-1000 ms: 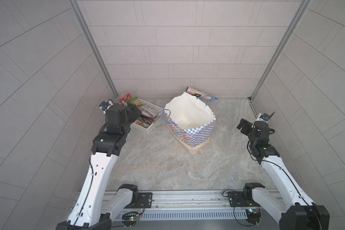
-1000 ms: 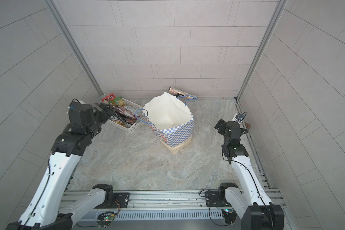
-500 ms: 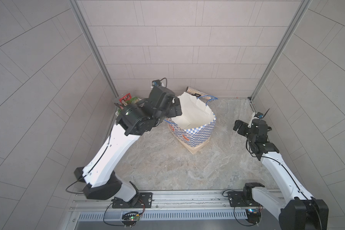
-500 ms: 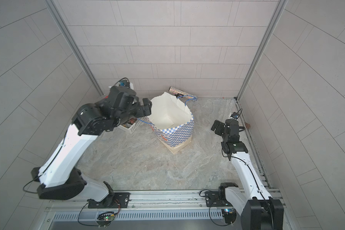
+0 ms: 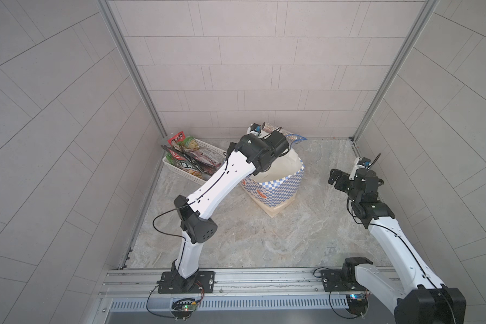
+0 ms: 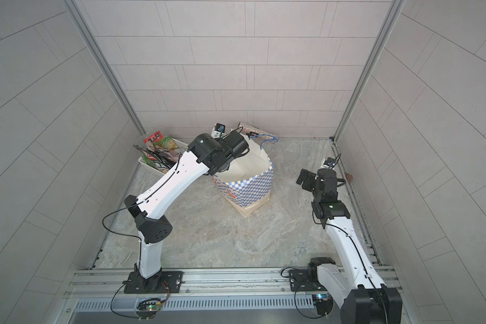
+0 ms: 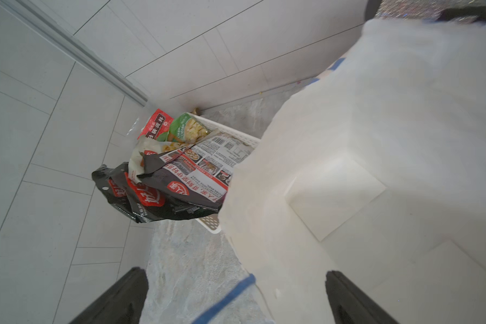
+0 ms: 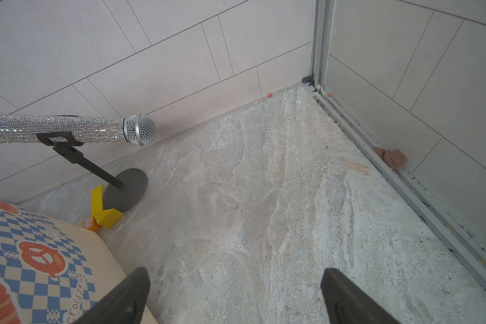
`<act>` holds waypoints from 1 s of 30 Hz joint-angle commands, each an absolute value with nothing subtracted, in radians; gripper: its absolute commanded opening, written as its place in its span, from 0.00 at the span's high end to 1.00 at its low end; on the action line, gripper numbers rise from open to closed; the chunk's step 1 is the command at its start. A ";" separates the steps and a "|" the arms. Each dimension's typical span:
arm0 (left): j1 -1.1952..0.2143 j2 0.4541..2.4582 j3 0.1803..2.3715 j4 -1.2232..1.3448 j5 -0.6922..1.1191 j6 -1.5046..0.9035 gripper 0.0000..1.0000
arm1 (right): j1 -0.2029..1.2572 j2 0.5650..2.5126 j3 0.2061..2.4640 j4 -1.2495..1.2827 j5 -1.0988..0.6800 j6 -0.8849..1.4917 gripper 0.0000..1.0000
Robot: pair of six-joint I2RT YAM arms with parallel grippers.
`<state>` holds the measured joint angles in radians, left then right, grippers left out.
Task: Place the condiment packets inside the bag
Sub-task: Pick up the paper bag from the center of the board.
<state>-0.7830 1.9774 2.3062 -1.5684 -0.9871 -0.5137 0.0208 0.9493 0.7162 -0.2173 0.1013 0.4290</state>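
Note:
The checkered bag [image 5: 277, 190] will stay open when I lift it by its rim, because the bag's sides stand up on their own around a wide opening [image 5: 279, 168].
Several condiment packets [image 5: 191, 160] [image 6: 160, 154], dark, red and green, lie heaped in a white basket at the back left. They also show in the left wrist view [image 7: 166, 174]. The blue-and-white checkered bag [image 5: 278, 185] [image 6: 250, 185] stands open mid-floor, and its white inside [image 7: 348, 168] looks empty. My left gripper [image 7: 236, 276] hangs open over the bag's rim on the basket side. A blue cord handle [image 7: 230, 294] runs between its fingers, which hold nothing. My right gripper [image 5: 337, 178] [image 8: 235, 273] is open over bare floor to the right of the bag [image 8: 34, 252].
The white perforated basket [image 5: 208, 146] [image 7: 236, 134] sits against the left wall. A glittery microphone [image 8: 68, 130] on a black stand is behind the bag, with a yellow block [image 8: 104, 207] at its foot. Tiled walls close in on three sides.
My left arm has swung from the basket across to the bag's rim, its gripper open and empty throughout. The right arm has shifted a little toward the bag.

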 commanded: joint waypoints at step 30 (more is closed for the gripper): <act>-0.476 1.593 1.482 -0.750 -0.118 -0.817 0.24 | 0.030 0.949 0.707 -0.208 0.093 0.416 0.00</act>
<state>-0.4873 1.5803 1.4837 -0.7815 -0.1631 -0.8143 0.0269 0.9546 0.7162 -0.2165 0.0895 0.4255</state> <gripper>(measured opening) 0.794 0.997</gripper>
